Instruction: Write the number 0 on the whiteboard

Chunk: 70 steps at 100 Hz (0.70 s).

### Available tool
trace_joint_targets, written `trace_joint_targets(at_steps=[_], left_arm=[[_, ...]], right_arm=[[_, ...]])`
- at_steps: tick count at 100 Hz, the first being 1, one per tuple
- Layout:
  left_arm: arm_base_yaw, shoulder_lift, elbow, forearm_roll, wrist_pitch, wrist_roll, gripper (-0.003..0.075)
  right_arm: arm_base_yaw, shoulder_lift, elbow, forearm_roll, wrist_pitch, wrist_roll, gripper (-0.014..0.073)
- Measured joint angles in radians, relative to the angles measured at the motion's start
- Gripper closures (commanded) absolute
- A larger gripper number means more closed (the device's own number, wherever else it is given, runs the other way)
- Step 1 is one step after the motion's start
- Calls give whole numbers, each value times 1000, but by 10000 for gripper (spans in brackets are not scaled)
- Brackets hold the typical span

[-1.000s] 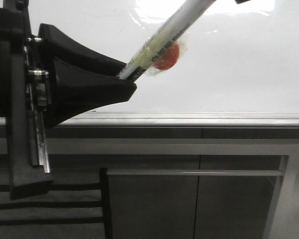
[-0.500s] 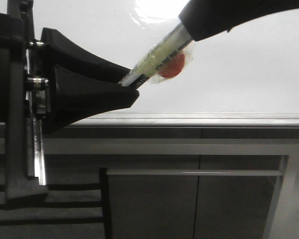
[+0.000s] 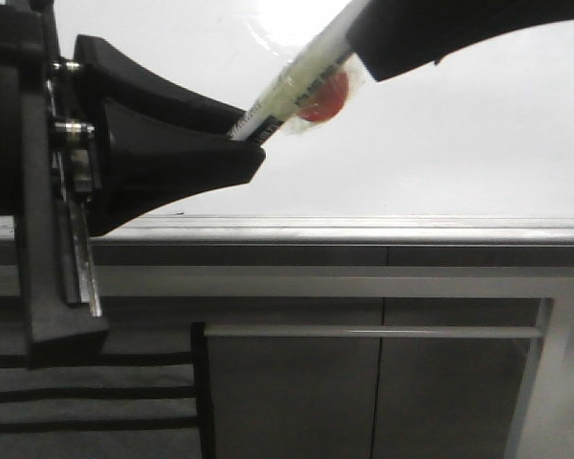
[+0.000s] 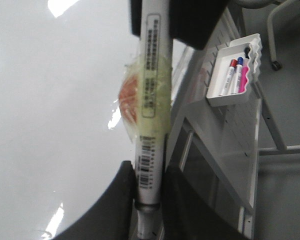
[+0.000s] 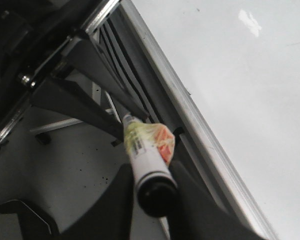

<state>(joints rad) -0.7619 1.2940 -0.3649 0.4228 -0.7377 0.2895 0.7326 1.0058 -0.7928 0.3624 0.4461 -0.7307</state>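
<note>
My left gripper's fingers hide the marker's lower end [image 3: 259, 126], the writing tip, so next I open and withdraw them before my right gripper writes on the whiteboard [image 3: 297, 182].
A white marker [image 3: 297, 86] with yellowish tape and a red blob [image 3: 325, 100] is held at both ends in front of the whiteboard [image 3: 459, 143]. My left gripper [image 3: 252, 142] is shut on its lower end. My right gripper [image 3: 364, 43] is shut on its upper end, the one with the black cap. The left wrist view shows the marker [image 4: 150, 75] between the left fingers, left gripper [image 4: 149, 185], with the right gripper [image 4: 157, 30] at the far end. From the right wrist, the marker [image 5: 142, 150] runs from my right gripper [image 5: 152, 185] toward the left gripper [image 5: 125, 117]. The number 0 is out of view.
A grey metal rail [image 3: 364, 229] runs along the whiteboard's lower edge, with grey floor seen through the metal frame [image 3: 364, 392] below it. A white tray [image 4: 240, 97] holding several markers sits on the grey metal frame beside the board.
The right gripper has come in from the upper right and shut on the marker's upper end. The left gripper and marker have shifted slightly upward.
</note>
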Motion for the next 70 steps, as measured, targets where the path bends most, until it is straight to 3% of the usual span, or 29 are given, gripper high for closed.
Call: trace_joint_targets(at_steps=[21, 48, 70], left_arm=[[0, 0, 0, -23, -12, 12, 439], [0, 0, 0, -29, -17, 10, 414], [0, -6, 0, -43, -17, 10, 272]], right_arm=[[4, 0, -1, 9, 0, -2, 662], [4, 0, -1, 7, -11, -2, 662], [4, 0, -1, 7, -13, -4, 662]])
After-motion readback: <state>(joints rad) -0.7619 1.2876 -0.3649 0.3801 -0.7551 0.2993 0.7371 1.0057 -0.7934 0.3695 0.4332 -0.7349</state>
